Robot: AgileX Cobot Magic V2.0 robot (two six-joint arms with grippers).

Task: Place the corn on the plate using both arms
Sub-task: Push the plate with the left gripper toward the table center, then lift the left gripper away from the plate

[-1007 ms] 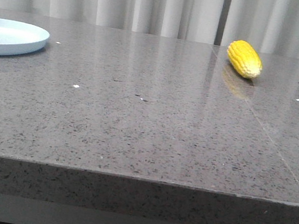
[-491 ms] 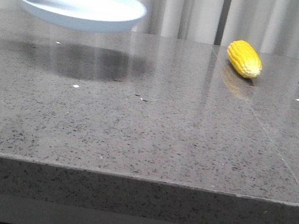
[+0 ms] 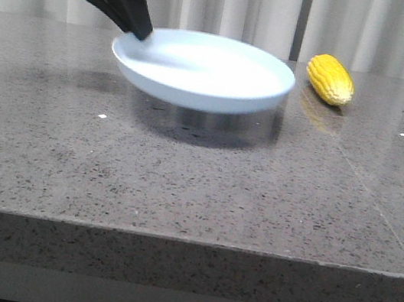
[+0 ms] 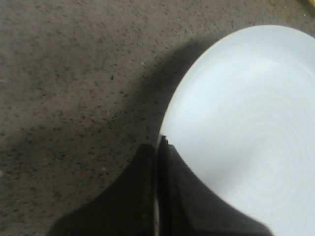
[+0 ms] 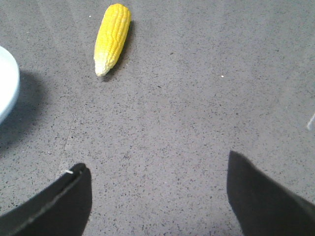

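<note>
My left gripper should keep going down until the plate's base rests flat and then let go, because the plate [image 3: 206, 68] is hanging face up over clear table [image 3: 204, 127] next to the corn.
The pale blue-white plate [image 3: 208, 71] hangs just above the table's middle, held by its left rim. My left gripper [image 3: 139, 30] is shut on that rim; the left wrist view shows the two black fingers pinched on the plate's edge [image 4: 206, 98] at my left gripper [image 4: 158, 147]. The yellow corn [image 3: 330, 79] lies on the table at the back right, just right of the plate. In the right wrist view the corn [image 5: 112, 37] lies ahead with its pale tip toward me. My right gripper [image 5: 157, 169] is open and empty above bare table. The right arm is out of the front view.
The grey speckled stone table [image 3: 197, 181] has its front edge near the camera and a seam [image 3: 367, 186] running along its right part. A slice of the plate's rim [image 5: 7, 86] shows beside the corn in the right wrist view. Pale curtains hang behind.
My left arm has carried the plate from the table's left side, up and then rightward and lower, to just left of the corn. The corn has not moved.
</note>
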